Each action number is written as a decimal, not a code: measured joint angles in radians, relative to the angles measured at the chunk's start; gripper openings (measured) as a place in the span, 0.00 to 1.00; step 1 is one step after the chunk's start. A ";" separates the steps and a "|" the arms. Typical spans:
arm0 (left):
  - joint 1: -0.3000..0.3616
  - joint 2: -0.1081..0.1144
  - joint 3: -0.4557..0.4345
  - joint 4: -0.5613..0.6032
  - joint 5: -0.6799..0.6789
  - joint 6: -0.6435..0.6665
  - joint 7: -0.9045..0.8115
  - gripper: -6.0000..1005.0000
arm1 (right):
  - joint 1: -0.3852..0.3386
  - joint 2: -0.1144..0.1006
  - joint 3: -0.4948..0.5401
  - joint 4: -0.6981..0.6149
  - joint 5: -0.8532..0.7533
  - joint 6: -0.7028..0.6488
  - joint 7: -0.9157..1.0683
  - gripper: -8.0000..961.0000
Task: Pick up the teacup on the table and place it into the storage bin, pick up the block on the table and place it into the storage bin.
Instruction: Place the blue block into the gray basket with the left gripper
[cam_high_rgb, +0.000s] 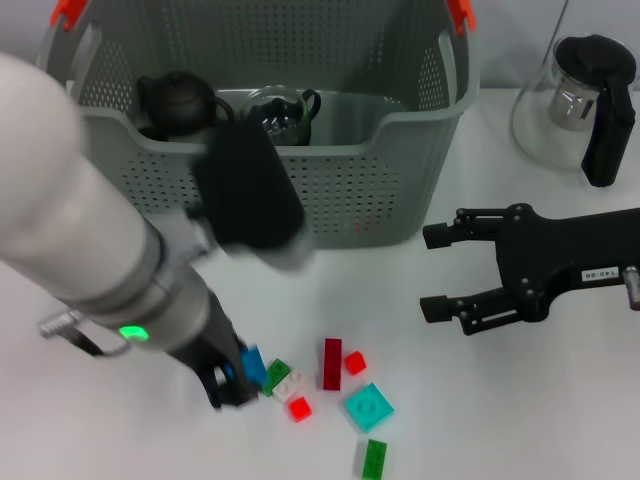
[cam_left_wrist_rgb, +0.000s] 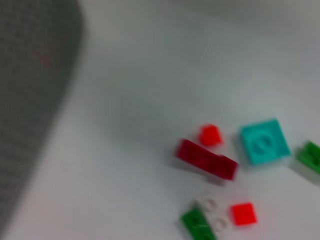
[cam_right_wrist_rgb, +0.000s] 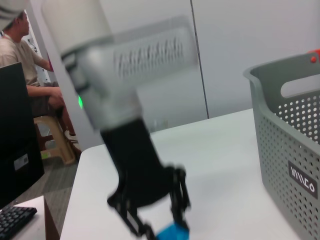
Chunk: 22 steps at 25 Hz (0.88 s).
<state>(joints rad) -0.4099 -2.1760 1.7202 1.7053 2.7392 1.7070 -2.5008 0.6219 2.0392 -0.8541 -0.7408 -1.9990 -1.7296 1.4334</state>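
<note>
My left gripper is holding the blue block (cam_high_rgb: 254, 367) between its fingers and the storage bin's top (cam_high_rgb: 241, 84) is open, so it should keep going up over the bin's front rim and let go inside.
The grey-green perforated storage bin (cam_high_rgb: 400, 170) stands at the back of the table. Inside it are a glass teacup (cam_high_rgb: 285, 112) and a dark teapot (cam_high_rgb: 178, 100). My left gripper (cam_high_rgb: 240, 385) is low over the table in front of the bin, shut on a blue block (cam_high_rgb: 252, 365). The right wrist view shows the left gripper (cam_right_wrist_rgb: 165, 227) with the blue block (cam_right_wrist_rgb: 172, 232) between its fingertips, and the bin (cam_right_wrist_rgb: 285, 140) with its black label. My right gripper (cam_high_rgb: 430, 272) is open and empty to the right of the bin's front.
Loose blocks lie right of the left gripper: green-and-white (cam_high_rgb: 280, 378), dark red (cam_high_rgb: 332, 362), small red (cam_high_rgb: 354, 362), red (cam_high_rgb: 298, 408), teal (cam_high_rgb: 369, 406), green (cam_high_rgb: 374, 458). A glass kettle (cam_high_rgb: 575, 105) stands at the back right. A person sits beyond the table (cam_right_wrist_rgb: 20, 55).
</note>
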 joint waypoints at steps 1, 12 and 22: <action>0.008 0.001 -0.036 0.047 -0.007 0.025 0.001 0.40 | -0.002 -0.002 0.000 0.000 -0.002 -0.002 0.000 0.98; -0.113 0.009 -0.600 0.183 -0.319 0.038 0.097 0.41 | -0.005 -0.005 -0.002 -0.001 -0.092 -0.008 0.001 0.98; -0.402 0.114 -0.851 -0.365 -0.381 -0.241 0.257 0.41 | 0.032 0.002 -0.020 -0.008 -0.183 -0.010 0.061 0.98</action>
<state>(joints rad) -0.8117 -2.0620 0.8687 1.3405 2.3585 1.4656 -2.2436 0.6540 2.0410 -0.8743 -0.7491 -2.1822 -1.7394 1.4949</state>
